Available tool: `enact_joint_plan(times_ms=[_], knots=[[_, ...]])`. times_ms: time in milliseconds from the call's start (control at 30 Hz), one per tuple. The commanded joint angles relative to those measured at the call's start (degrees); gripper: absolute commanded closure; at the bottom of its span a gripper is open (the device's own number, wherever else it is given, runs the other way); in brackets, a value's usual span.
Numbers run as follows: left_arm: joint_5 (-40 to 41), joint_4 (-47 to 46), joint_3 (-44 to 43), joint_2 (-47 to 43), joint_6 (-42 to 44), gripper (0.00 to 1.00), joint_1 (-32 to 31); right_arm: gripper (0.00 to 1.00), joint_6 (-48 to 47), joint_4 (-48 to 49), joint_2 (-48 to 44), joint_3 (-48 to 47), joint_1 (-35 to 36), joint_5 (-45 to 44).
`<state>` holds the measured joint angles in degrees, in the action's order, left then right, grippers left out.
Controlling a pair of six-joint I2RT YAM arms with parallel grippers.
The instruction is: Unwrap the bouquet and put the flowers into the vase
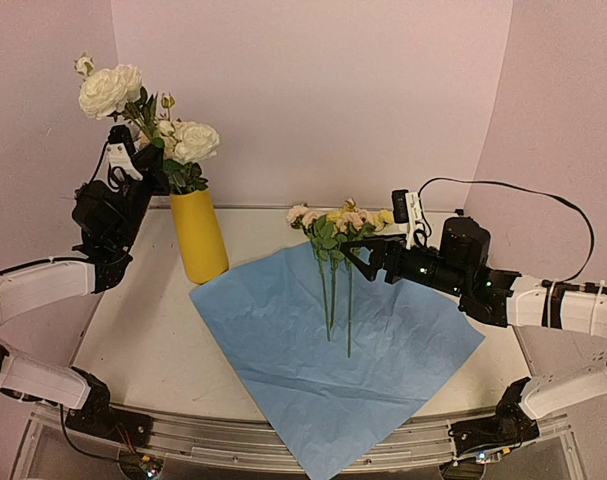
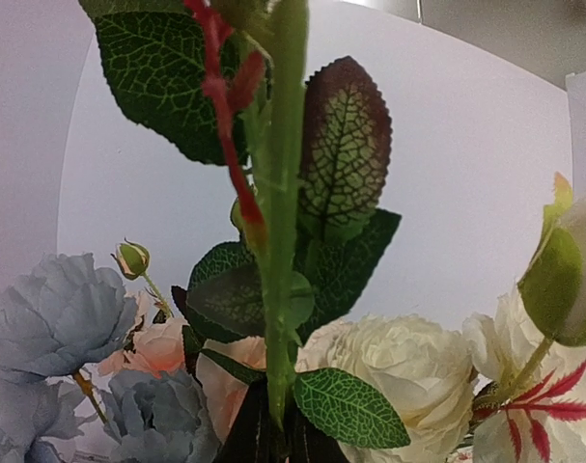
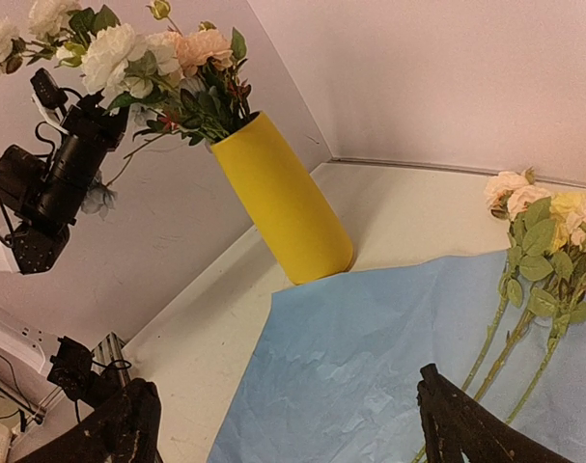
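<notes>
I keep lowering the green stem of the white rose (image 1: 104, 92) with my left gripper until it sits inside the vase, because the rose points up and its stem is next to the yellow vase's opening (image 1: 190, 192).
The bouquet lies unwrapped. Its blue paper (image 1: 323, 370) (image 3: 370, 367) is spread flat on the table. On the paper lie several flowers (image 1: 335, 228) (image 3: 542, 241), heads towards the back wall and thin stems pointing towards me. The yellow vase (image 1: 199, 235) (image 3: 283, 207) stands upright at the paper's far left corner, holding white roses and other blooms. My left gripper (image 1: 141, 162) (image 2: 273, 439) is up beside those blooms, shut on a green flower stem (image 2: 278, 289). My right gripper (image 1: 368, 260) (image 3: 293, 434) hangs open over the paper, just right of the lying flowers, with nothing between its fingers.
The walls close in behind and on both sides of the table (image 1: 143, 330). The left arm (image 3: 51, 183) reaches up left of the vase. Pale blue and peach blooms (image 2: 51, 318) and a white rose (image 2: 399, 371) crowd the left wrist view.
</notes>
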<state>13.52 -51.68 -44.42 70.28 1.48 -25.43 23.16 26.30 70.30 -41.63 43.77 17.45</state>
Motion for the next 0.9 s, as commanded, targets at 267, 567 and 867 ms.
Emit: enact_joint_plan(times_ms=[267,567,867], knots=[[-2.0,10.0,3.1,1.3,1.6,1.0,-0.2,0.07,-0.7,2.0,-0.4,-0.7,0.1,0.3],[-0.5,15.6,-0.2,3.3,2.2,1.0,-0.2,0.07,-0.6,2.4,-0.2,-0.8,0.1,0.5],[2.3,18.9,-4.1,7.1,1.2,0.95,-0.2,0.07,-0.5,2.4,-1.0,0.1,0.1,0.0]])
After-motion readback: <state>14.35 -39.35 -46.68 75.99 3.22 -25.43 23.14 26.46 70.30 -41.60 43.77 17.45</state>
